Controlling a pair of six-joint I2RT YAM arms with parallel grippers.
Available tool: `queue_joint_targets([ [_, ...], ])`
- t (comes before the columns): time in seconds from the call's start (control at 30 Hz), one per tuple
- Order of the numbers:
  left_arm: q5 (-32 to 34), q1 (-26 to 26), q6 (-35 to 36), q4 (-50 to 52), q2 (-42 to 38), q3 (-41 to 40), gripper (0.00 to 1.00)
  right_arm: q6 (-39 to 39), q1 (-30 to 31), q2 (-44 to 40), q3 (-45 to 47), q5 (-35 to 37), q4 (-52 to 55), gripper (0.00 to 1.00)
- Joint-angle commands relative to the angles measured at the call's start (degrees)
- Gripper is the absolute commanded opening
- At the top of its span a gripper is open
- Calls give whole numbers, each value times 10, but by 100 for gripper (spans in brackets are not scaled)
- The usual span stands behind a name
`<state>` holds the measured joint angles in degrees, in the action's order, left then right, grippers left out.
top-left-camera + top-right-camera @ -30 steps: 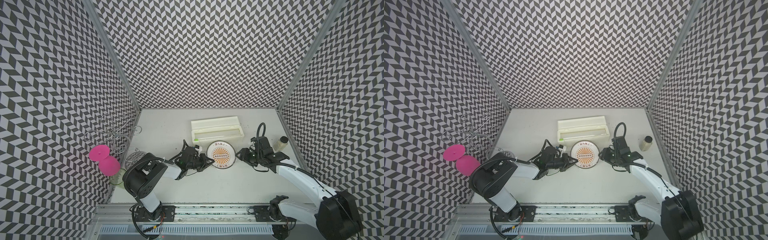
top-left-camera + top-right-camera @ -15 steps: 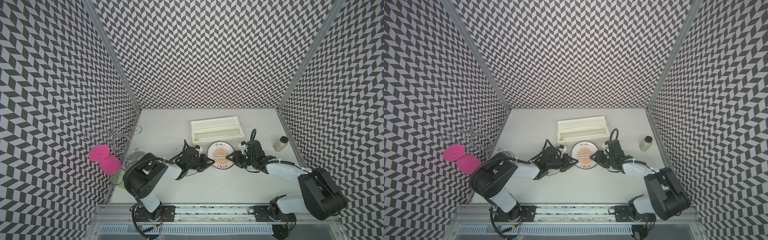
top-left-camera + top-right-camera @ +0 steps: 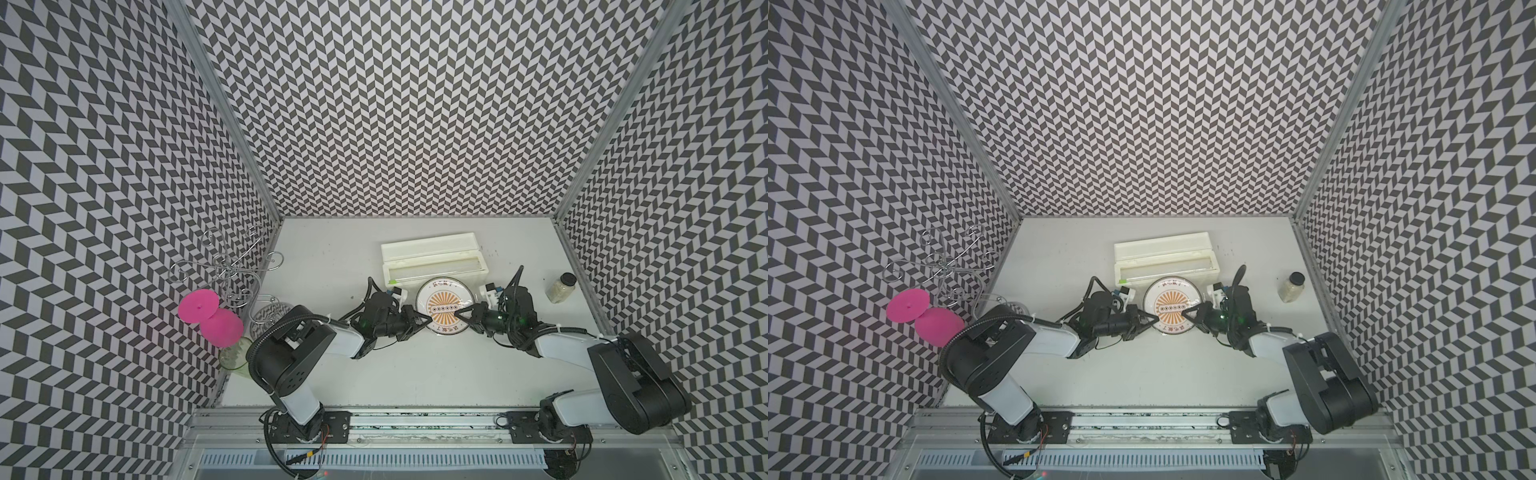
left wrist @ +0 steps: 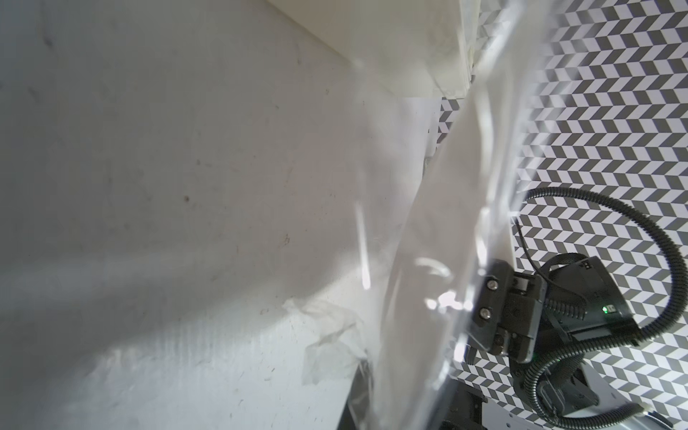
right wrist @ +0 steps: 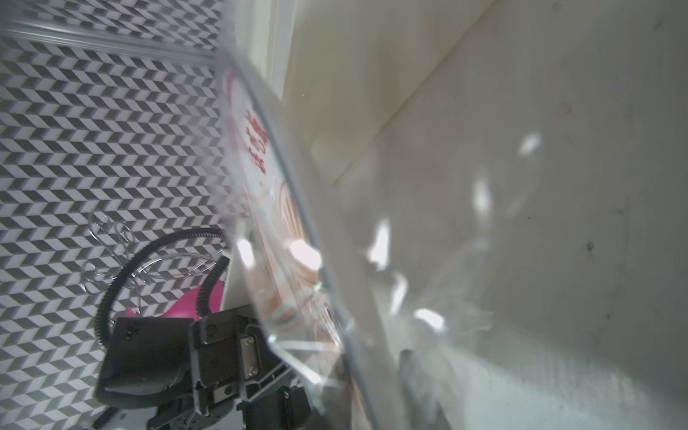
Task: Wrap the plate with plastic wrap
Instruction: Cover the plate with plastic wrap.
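The robot's right gripper extends beyond the plate's rim [image 3: 477, 301] to the orange sunburst [image 3: 453, 307]. It needs to open, move back and pinch the plate's rim before the robot lifts the plate.
The plate [image 3: 444, 305] [image 3: 1173, 305], white with an orange sunburst, is held up off the table just in front of the cream wrap box [image 3: 432, 259] [image 3: 1165, 257]. Glossy plastic wrap [image 5: 428, 283] covers it, and a crumpled edge of the film [image 4: 327, 335] lies beside its rim. My left gripper [image 3: 427, 321] [image 3: 1156, 320] lies low at the plate's left rim, shut on it. From the opposite side, my right gripper [image 3: 458, 316] [image 3: 1185, 311] reaches over the right rim, shut on it through the film. One dark finger [image 5: 409, 368] shows under the plate [image 5: 268, 208].
A small jar [image 3: 561, 286] stands right of the right arm. Against the left wall are a wire rack [image 3: 226, 266], two pink pieces [image 3: 212, 320], a patterned glass disc [image 3: 270, 318] and a green glass [image 3: 235, 357].
My right arm has swung left from beside the plate onto its right rim, and its jaws have closed there. The left gripper has stayed put, shut.
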<state>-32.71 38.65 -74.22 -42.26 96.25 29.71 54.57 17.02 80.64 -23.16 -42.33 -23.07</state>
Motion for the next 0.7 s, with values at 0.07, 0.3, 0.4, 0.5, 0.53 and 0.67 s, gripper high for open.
queue_joint_targets([
  [0.07, -31, 15, 20, -14, -1, 3, 0, -18, -15, -18, 8, -21, -49, 2],
  [0.3, -34, 14, 19, -10, -18, -4, 0, -65, -50, -55, 1, -68, 57, 62],
  [0.4, -33, 14, 18, -11, -23, -6, 0, -119, -68, -54, -15, -58, 177, 74],
  [0.5, -33, 15, 16, -15, -24, -8, 0, -141, -72, -50, -22, -41, 232, 76],
  [0.53, -34, 15, 16, -16, -23, -9, 0, -138, -72, -54, -22, -35, 229, 75],
  [0.67, -34, 21, 13, -16, -25, -12, 0, -126, -70, -43, -37, -39, 191, 64],
])
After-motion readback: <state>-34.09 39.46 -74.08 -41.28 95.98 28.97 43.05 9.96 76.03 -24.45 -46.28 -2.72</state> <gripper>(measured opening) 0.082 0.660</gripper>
